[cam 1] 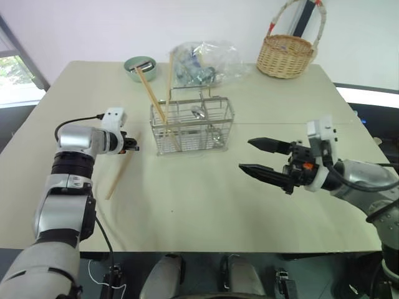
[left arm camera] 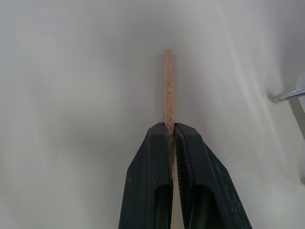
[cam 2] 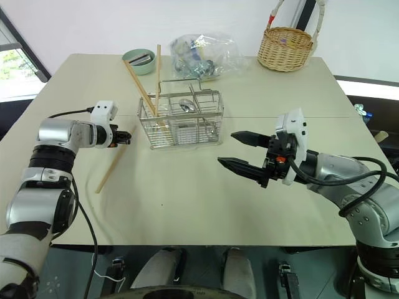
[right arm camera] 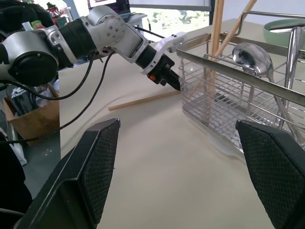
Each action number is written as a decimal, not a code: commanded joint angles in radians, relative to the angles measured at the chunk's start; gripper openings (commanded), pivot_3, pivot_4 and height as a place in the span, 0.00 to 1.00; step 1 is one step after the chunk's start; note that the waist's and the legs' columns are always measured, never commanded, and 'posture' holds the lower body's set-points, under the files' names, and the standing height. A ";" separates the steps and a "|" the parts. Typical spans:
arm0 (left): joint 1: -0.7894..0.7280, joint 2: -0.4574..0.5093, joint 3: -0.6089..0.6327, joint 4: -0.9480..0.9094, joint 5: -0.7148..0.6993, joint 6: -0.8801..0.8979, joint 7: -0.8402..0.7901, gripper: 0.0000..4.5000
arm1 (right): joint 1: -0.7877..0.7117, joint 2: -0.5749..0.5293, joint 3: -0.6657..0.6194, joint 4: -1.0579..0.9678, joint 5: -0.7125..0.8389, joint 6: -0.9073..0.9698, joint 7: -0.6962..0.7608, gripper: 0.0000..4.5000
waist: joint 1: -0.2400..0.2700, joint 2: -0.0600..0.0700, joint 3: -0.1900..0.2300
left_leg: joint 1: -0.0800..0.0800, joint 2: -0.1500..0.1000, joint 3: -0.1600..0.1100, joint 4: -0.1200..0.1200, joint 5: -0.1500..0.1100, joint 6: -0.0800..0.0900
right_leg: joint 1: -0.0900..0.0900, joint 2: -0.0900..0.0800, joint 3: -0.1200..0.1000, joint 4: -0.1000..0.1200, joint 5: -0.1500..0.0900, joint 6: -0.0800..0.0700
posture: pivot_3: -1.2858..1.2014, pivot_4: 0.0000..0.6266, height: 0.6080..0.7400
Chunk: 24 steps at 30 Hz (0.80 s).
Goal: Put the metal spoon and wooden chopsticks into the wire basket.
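Observation:
The chopstick in my left gripper lies flat below the wire basket's rim, so next I raise it high and tip it upright before lowering it inside.
The wire basket stands mid-table. The metal spoon sits upright inside it, bowl up, and two wooden chopsticks lean out of its left end. A third chopstick lies on the table left of the basket. My left gripper is shut on the far end of that chopstick, close to the basket's left wall. My right gripper hovers open and empty to the right of the basket, pointing toward it.
A woven wicker basket stands at the far right corner. A clear plastic bag of items and a green bowl sit behind the wire basket. Bare tabletop lies in front.

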 commanded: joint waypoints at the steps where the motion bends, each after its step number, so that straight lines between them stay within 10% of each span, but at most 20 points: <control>1: -0.017 0.012 0.036 -0.003 0.007 0.004 0.011 0.01 | -0.004 -0.015 -0.029 -0.023 0.011 -0.012 0.015 0.90 | 0.000 0.000 0.000 | 0.000 0.000 0.000 0.000 0.000 0.000 | 0.000 0.000 0.000 0.000 0.000 0.000 | 0.52 0.24 0.64; 14: -0.030 0.017 0.405 -0.125 -0.018 -0.699 0.449 0.01 | -0.057 -0.031 -0.019 0.022 0.023 0.029 0.028 0.90 | 0.004 -0.003 0.002 | -0.001 0.001 0.001 0.000 0.000 -0.001 | -0.001 0.000 0.000 -0.001 0.000 0.000 | 0.52 0.24 0.64; 24: -0.187 -0.097 0.502 -0.483 -0.371 -0.500 0.397 0.01 | -0.049 -0.023 -0.023 0.013 0.037 0.047 0.021 0.90 | 0.001 -0.005 0.001 | -0.001 0.000 0.000 0.004 0.000 0.000 | 0.002 0.000 -0.001 -0.002 0.002 0.002 | 0.52 0.24 0.64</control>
